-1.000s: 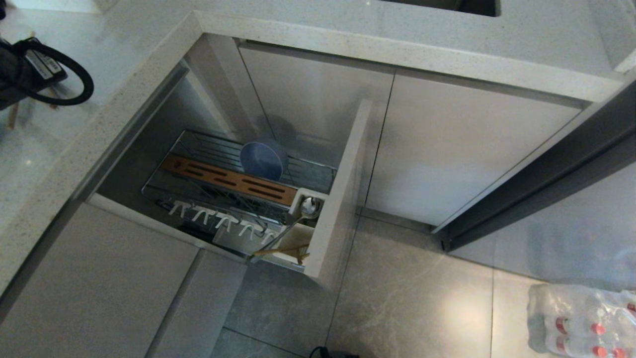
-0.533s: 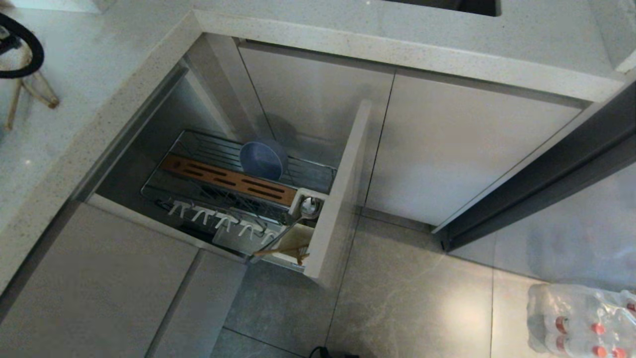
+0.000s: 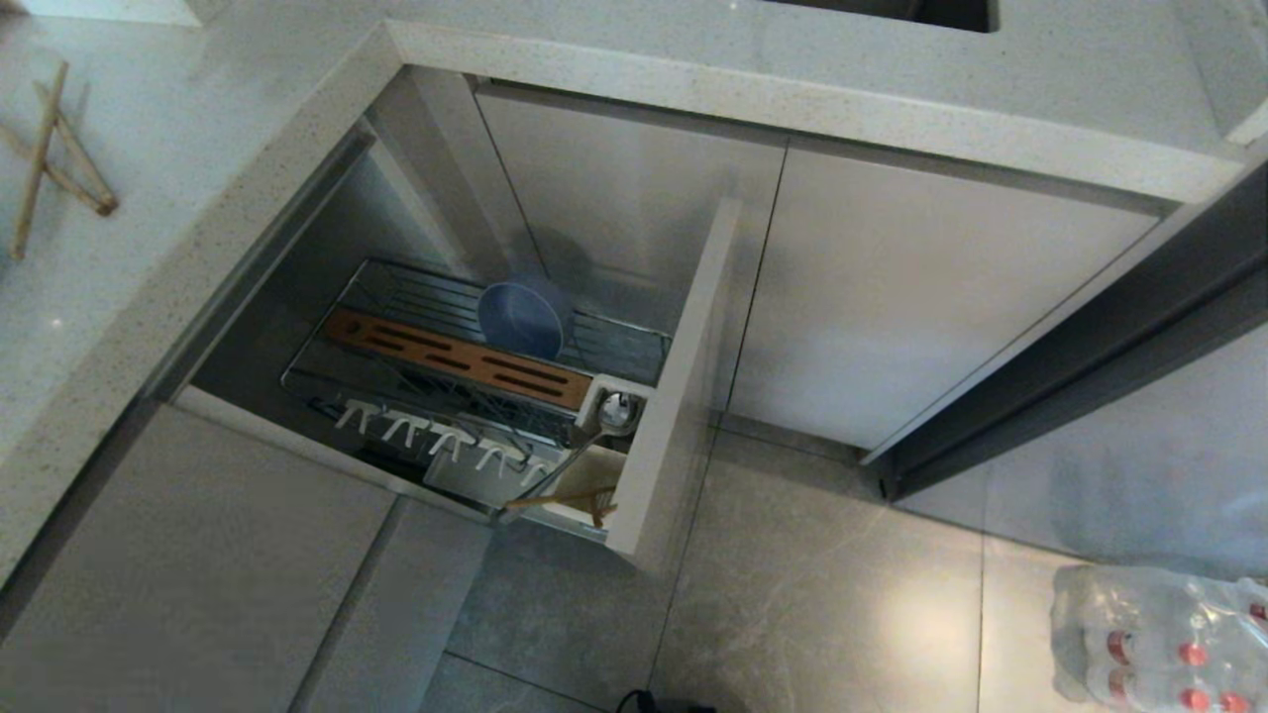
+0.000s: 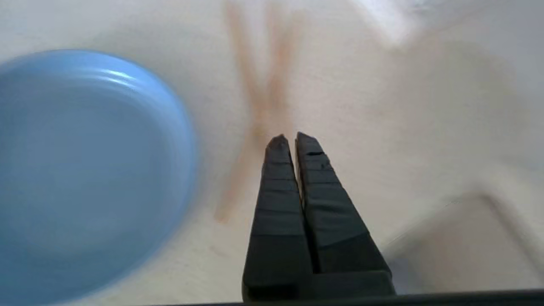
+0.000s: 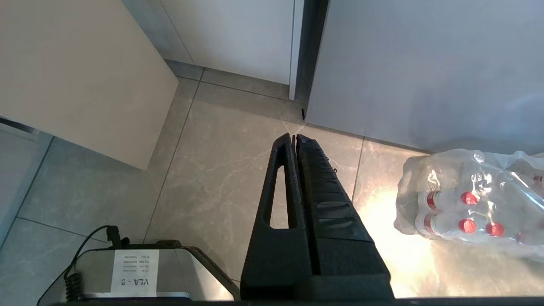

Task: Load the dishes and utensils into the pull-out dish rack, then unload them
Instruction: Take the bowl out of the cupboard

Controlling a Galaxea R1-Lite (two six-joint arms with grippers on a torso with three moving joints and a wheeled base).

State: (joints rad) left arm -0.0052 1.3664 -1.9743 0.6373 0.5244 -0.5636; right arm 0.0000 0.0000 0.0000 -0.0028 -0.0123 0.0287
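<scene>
The robot's left gripper is empty and the light-blue bowl's rim (image 3: 524,286) is clear from above behind the wooden strip, so this gripper should go on moving toward the bowl (image 3: 523,321) and open above it.
The pull-out dish rack (image 3: 396,381) stands drawn out from under the counter. A light-blue bowl (image 3: 523,319) leans behind its wooden strip (image 3: 461,361). The silver spoon (image 3: 606,416) sits in the white utensil cup, and wooden chopsticks (image 3: 573,498) poke out beside it. More chopsticks (image 3: 50,149) lie crossed on the countertop at the far left. My left gripper (image 4: 293,138) hovers shut and empty over those crossed chopsticks (image 4: 263,93), with the light-blue plate (image 4: 85,170) beside it. My right gripper (image 5: 294,137) hangs shut over the floor.
The rack's beige front panel (image 3: 674,396) juts into the floor space. A wrapped pack of red-capped bottles (image 3: 1159,634) lies on the tiles at the right. The robot's base (image 5: 136,272) shows below the right gripper. A dark door edge (image 3: 1090,366) slants across the right.
The left arm and its black cable have drawn back out of the head view's upper left. The chopsticks on the countertop now lie uncovered. The rack's contents have not moved.
</scene>
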